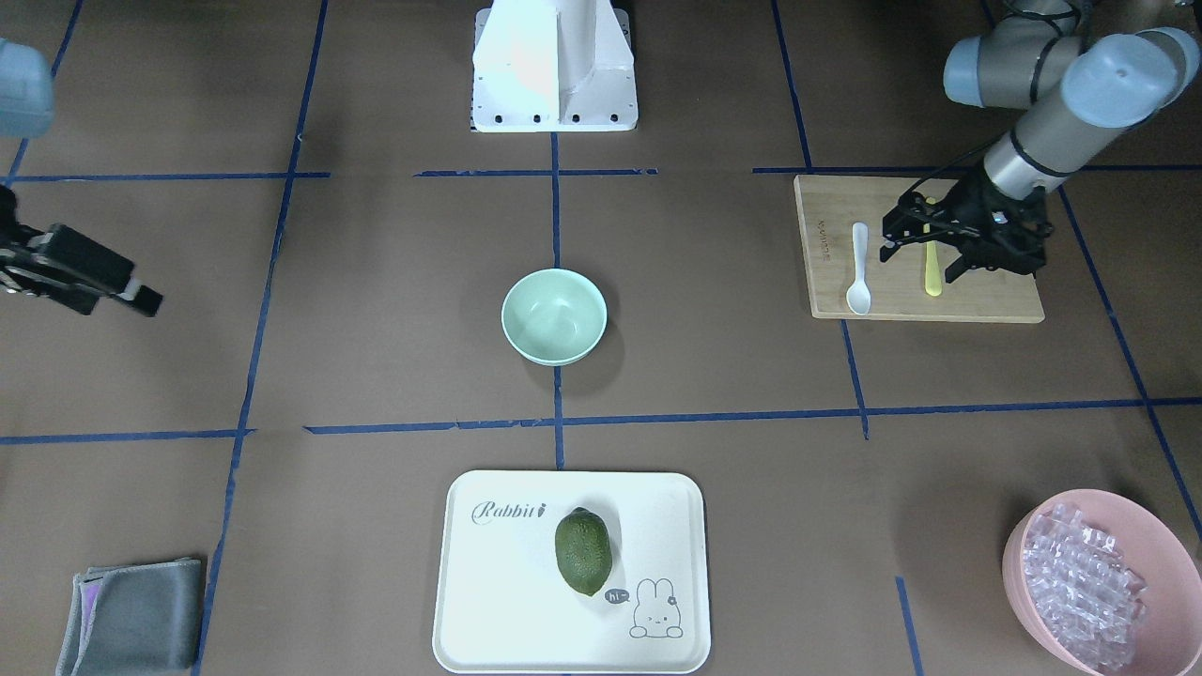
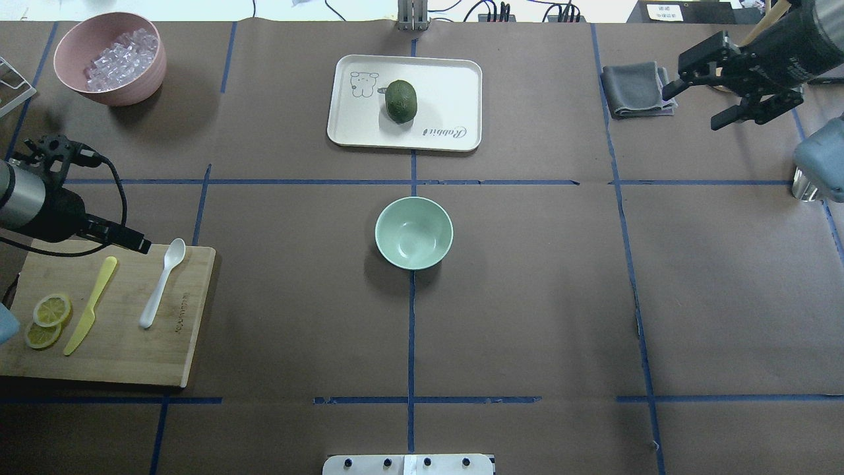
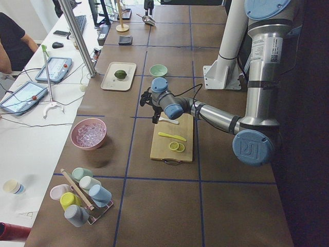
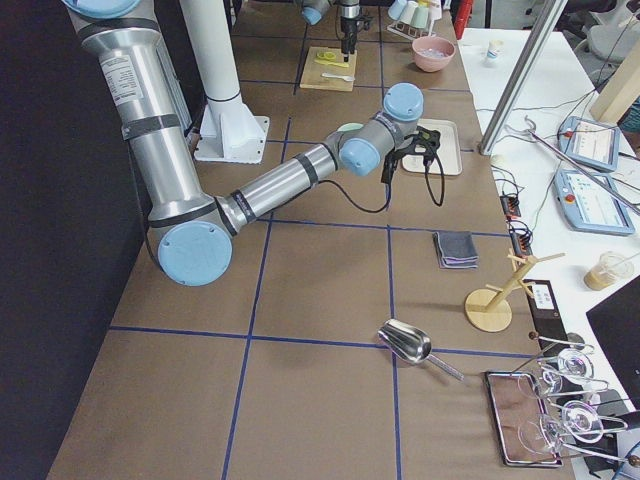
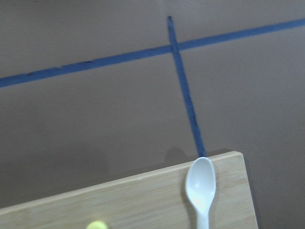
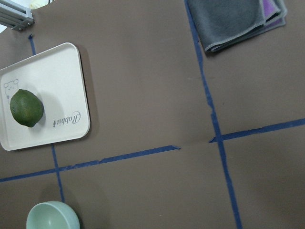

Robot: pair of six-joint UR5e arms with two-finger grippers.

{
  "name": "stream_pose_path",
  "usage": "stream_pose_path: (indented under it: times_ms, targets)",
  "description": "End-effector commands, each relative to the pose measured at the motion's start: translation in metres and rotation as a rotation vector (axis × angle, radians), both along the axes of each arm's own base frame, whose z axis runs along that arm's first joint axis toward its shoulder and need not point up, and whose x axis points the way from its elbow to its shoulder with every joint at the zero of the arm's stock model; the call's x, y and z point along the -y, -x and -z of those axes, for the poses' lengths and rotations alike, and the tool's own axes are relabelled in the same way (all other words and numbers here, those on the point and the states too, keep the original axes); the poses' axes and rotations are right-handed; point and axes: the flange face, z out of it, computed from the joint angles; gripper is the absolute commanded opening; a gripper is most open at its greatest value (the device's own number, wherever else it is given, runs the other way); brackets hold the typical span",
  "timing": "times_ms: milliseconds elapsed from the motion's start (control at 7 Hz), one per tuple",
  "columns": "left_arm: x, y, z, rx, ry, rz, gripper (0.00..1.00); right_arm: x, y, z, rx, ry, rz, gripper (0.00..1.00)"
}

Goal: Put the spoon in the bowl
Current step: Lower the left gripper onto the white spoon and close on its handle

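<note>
The white spoon is far from my right gripper, and my left gripper is above the knife (image 1: 932,274), so my left gripper should move over to the spoon's handle (image 1: 859,254).
The white spoon (image 1: 859,268) lies on the wooden cutting board (image 1: 986,305), scoop towards the table's middle; it also shows in the overhead view (image 2: 161,284) and the left wrist view (image 5: 201,186). The mint-green bowl (image 1: 554,314) stands empty at the table's centre (image 2: 414,232). My left gripper (image 1: 918,263) hovers open above the board, over the yellow-green knife (image 1: 932,272), just beside the spoon and not touching it. My right gripper (image 2: 692,105) is open and empty, raised near the grey cloth, far from the bowl.
Two lemon slices (image 2: 46,320) lie on the board beside the knife. A white tray (image 1: 507,582) holds a green fruit (image 1: 582,551). A pink bowl (image 1: 1164,545) of clear cubes and a folded grey cloth (image 1: 136,615) sit at the corners.
</note>
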Motion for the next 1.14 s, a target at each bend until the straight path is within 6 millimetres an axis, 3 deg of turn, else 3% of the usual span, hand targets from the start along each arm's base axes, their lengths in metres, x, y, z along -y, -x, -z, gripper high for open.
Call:
stream_pose_path:
  times_ms: [0, 143, 1000]
  targets:
    - [-0.016, -0.029, -0.006, 0.050, -0.046, -0.018, 0.99, -0.002, -0.012, -0.028, -0.106, -0.076, -0.040, 0.99]
    - [-0.020, -0.043, -0.008, 0.061, -0.051, -0.033, 0.98, -0.005, -0.006, -0.040, -0.149, -0.131, -0.011, 0.99]
    - [-0.023, -0.050, -0.020, 0.083, -0.045, -0.054, 0.86, -0.012, 0.005, -0.048, -0.157, -0.130, 0.014, 0.99]
